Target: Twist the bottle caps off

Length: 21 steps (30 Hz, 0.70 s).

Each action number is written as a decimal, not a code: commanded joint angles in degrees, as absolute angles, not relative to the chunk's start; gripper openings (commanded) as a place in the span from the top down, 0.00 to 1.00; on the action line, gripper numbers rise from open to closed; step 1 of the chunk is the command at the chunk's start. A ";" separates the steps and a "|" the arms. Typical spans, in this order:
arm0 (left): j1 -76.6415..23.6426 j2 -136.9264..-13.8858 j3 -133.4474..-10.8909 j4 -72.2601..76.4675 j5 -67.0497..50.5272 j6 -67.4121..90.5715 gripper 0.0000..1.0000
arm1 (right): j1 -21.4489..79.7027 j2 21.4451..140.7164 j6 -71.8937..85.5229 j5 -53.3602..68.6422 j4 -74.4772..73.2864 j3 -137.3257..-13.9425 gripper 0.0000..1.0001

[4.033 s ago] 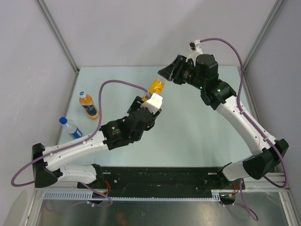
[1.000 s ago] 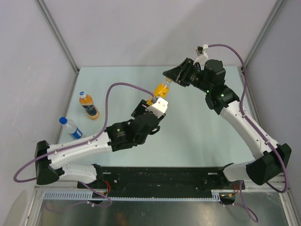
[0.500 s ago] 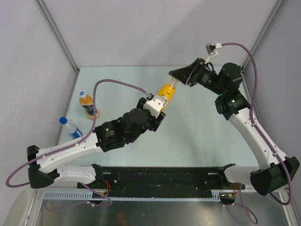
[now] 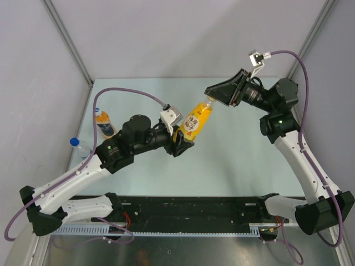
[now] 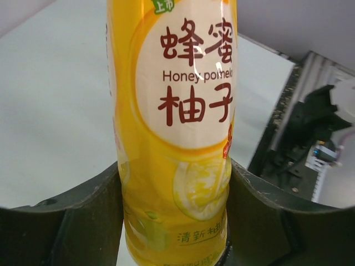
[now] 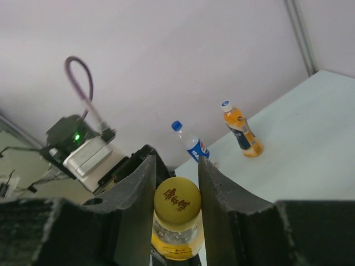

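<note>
The yellow cap (image 4: 211,99) is still on the bottle's neck, so the robot's right gripper should open and move away before the left gripper turns the bottle back (image 4: 196,121).
My left gripper (image 4: 180,141) is shut on the lower body of the tall yellow-orange bottle (image 4: 195,122) and holds it tilted above the table; the bottle fills the left wrist view (image 5: 175,138) between the fingers (image 5: 83,221). My right gripper (image 4: 213,98) is shut on its yellow cap (image 6: 176,200), with a finger (image 6: 136,205) pressed on each side. The short orange bottle (image 4: 103,123) with a white cap (image 6: 225,103) and the clear water bottle (image 4: 83,149) with a blue cap (image 6: 176,125) stand at the left.
The pale green table (image 4: 238,160) has grey walls on three sides. A black rail (image 4: 194,208) runs along the near edge between the arm bases. Purple cables loop above both arms.
The left arm has swung so the bottle points more to the right and is lifted higher. The right gripper has moved right with the cap end and stays closed on the cap.
</note>
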<state>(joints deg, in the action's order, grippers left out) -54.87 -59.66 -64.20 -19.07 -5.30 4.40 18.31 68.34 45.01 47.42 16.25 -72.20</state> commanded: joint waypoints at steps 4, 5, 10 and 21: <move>-51.83 -58.38 -64.80 -11.74 -33.02 6.28 1.00 | 17.50 67.46 46.03 57.21 24.86 -71.80 1.00; -51.66 -58.81 -64.97 -11.32 -34.83 6.66 1.00 | 17.54 67.44 46.62 58.18 26.36 -71.72 1.00; -51.25 -61.44 -65.67 -7.68 -43.99 8.95 1.00 | 18.31 67.56 49.39 63.98 34.27 -71.30 1.00; -51.10 -62.12 -65.54 -1.47 -54.41 10.53 1.00 | 20.09 66.11 45.71 70.31 36.81 -71.11 1.00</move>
<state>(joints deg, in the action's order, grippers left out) -50.24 -64.12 -64.05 -12.32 -44.31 11.44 19.59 66.30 50.26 66.78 36.77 -72.07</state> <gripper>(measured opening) 0.661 0.375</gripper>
